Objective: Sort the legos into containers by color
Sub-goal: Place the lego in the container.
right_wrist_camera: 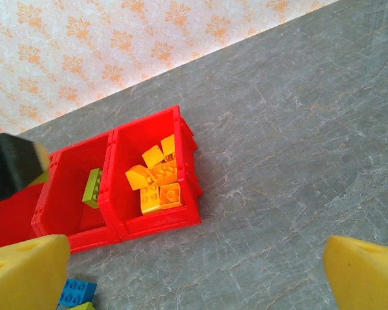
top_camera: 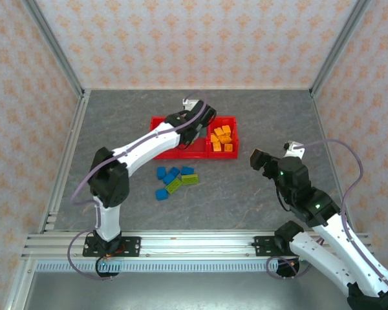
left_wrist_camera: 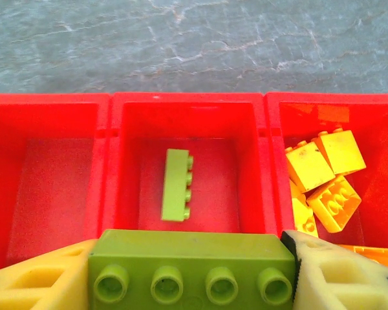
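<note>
The lime green lego in my left gripper is in line with the middle container holding its color [left_wrist_camera: 176, 185], so I should go on moving down until inside its sides [left_wrist_camera: 212, 201] before I let go.
My left gripper [left_wrist_camera: 191, 274] is shut on a lime green four-stud lego [left_wrist_camera: 191, 258], held over the near edge of the middle container [left_wrist_camera: 189, 113] in the red row of three [top_camera: 159, 123]. One lime green lego [left_wrist_camera: 176, 184] lies on that bin's floor. The right bin [left_wrist_camera: 375, 110] holds several orange-yellow legos [left_wrist_camera: 326, 174], the left bin [left_wrist_camera: 48, 187] looks bare. In the top view the left gripper [top_camera: 193, 127] hangs over the bins. My right gripper [right_wrist_camera: 194, 278] is open and holds nothing, over bare table to the right of the bins [right_wrist_camera: 156, 223].
Loose blue legos [top_camera: 161, 172] and lime green legos [top_camera: 189, 180] lie in a cluster on the grey table just in front of the bins. The right arm [top_camera: 310, 200] stands at the near right. Patterned walls close in the table on three sides.
</note>
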You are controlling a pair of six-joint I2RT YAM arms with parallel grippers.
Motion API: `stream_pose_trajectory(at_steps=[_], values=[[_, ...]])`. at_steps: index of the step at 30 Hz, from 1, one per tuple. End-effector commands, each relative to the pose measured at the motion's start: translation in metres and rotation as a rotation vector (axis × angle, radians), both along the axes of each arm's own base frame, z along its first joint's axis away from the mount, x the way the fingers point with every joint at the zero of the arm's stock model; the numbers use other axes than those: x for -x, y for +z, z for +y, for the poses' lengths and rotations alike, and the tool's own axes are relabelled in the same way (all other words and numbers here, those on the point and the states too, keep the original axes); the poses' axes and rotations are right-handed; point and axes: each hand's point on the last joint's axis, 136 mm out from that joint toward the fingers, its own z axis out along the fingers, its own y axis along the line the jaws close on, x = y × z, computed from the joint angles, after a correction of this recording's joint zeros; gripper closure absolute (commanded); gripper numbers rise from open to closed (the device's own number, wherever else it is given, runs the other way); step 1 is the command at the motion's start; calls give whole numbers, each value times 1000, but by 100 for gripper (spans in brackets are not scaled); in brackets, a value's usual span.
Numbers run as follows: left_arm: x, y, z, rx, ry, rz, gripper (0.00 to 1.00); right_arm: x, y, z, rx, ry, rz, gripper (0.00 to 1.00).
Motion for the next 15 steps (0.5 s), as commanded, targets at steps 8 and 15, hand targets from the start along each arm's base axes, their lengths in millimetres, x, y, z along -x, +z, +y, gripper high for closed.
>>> stream_pose_trajectory(at_steps=[8,15], values=[[-10,-64,0,-46,-38,143,56,0,-4,-5,11,-23,5,0],[-10,-65,3,-18,-36,138,34,-3,-8,-1,25,-10,21,0]])
